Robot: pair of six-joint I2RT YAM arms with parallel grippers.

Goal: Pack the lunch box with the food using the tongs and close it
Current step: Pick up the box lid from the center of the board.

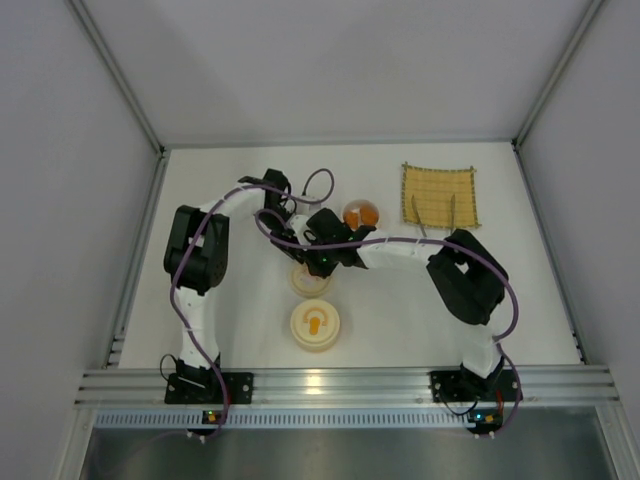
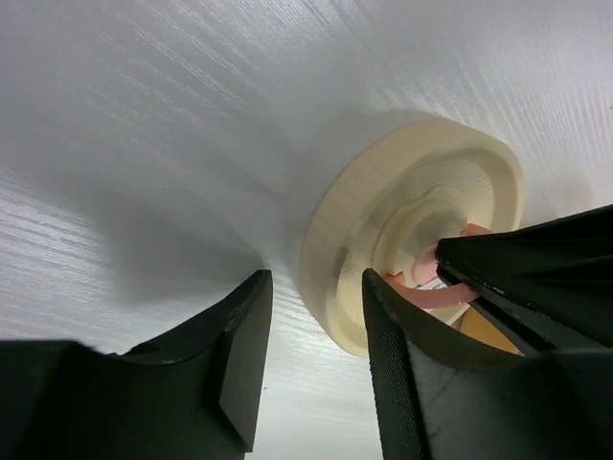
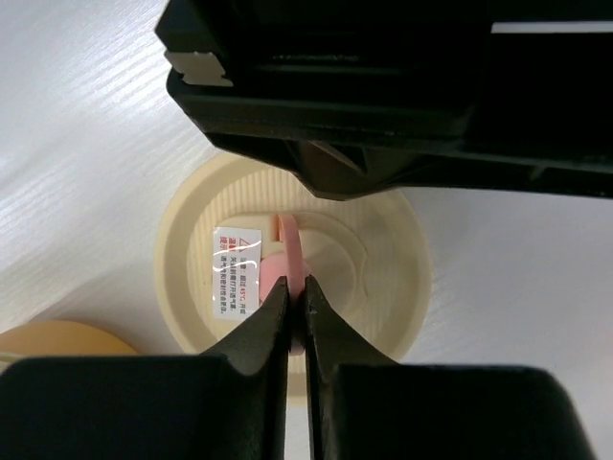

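Note:
My left gripper is crowding the lid's rim [image 2: 322, 278]. It should move outward and to the left, away from the lid, and my right gripper should carry the lid by its pink handle onto the bowl [image 1: 361, 214].
My right gripper [image 3: 297, 292] is shut on the upright pink handle [image 3: 290, 247] of a cream round lunch box lid [image 3: 378, 287] that rests on the table. From above, that gripper [image 1: 318, 264] covers only the back part of the lid [image 1: 306, 286]. My left gripper [image 2: 316, 364] stands open just beside the lid [image 2: 383, 211], with table and the lid's edge between its fingers. A small bowl [image 1: 361, 214] behind the grippers holds orange food lumps. The silver tongs [image 1: 421, 222] lie on the yellow woven mat [image 1: 438, 190] at the back right.
A second pale yellow round lunch box piece [image 1: 316, 325] with an orange centre sits nearer the arm bases; its edge [image 3: 57, 345] shows at the lower left of the right wrist view. White walls enclose the table on three sides.

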